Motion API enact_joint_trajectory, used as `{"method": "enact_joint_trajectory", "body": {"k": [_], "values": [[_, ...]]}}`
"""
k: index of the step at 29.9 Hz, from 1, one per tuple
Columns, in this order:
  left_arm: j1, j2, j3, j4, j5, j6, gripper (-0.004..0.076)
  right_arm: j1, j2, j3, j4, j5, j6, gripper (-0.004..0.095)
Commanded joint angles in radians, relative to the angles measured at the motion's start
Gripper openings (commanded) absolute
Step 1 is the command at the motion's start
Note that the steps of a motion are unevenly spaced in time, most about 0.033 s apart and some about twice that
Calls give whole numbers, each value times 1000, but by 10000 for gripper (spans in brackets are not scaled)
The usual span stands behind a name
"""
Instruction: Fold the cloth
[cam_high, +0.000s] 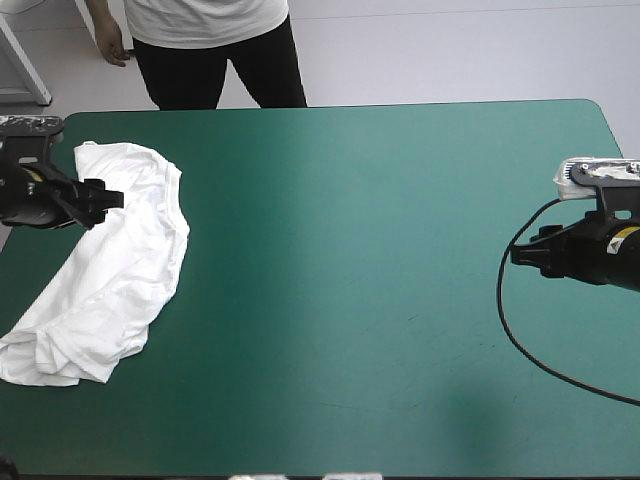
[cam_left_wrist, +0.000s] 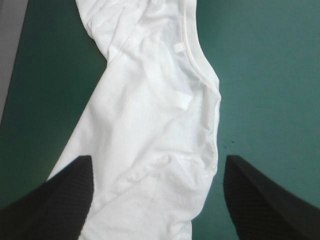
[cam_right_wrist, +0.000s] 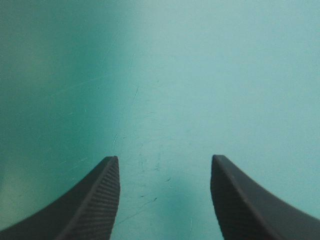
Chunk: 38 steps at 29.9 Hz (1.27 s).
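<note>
I expect the white T-shirt (cam_high: 122, 250) to drag along in one piece, still bunched up, when I pull it toward the middle, because loose folds (cam_high: 68, 345) run along the crumpled T-shirt.
The white T-shirt (cam_high: 110, 265) lies loosely crumpled in a long curved strip along the table's left side, from the far left corner to the near left. My left gripper (cam_high: 103, 200) hovers over its upper part, open. In the left wrist view the T-shirt (cam_left_wrist: 150, 130) fills the space between and ahead of the black fingers (cam_left_wrist: 55, 200), its ribbed collar (cam_left_wrist: 192, 47) showing ahead. My right gripper (cam_high: 522, 252) is at the table's right side, far from the shirt, open over bare teal-green cover (cam_right_wrist: 165, 100).
The teal-green table (cam_high: 380, 280) stretches wide between the two arms. A person (cam_high: 215, 50) stands just beyond the far edge, not over the top.
</note>
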Motion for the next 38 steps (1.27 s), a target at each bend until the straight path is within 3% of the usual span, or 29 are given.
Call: {"method": "enact_joint_trajectory", "body": {"k": [1, 10, 22, 32, 34, 35, 38], "values": [[3, 69, -45, 13, 35, -21, 531, -1, -13, -34, -4, -28, -3, 527], [70, 313, -45, -24, -13, -54, 531, -1, -12, -34, -8, -9, -3, 526], [122, 534, -67, -85, -186, -48, 529, -1, -12, -34, -16, 8, -16, 511], [122, 694, -145, -94, -163, -48, 526, -1, -12, -44, -64, 51, -22, 509], [122, 706, -145, -90, -163, -46, 481, -1, -12, -44, -76, 51, -22, 509], [122, 711, -145, -90, -163, -46, 419, -1, -12, -44, -89, 51, -22, 509], [118, 711, -141, -101, -165, -25, 87, -1, -12, -44, -113, 51, -22, 509]]}}
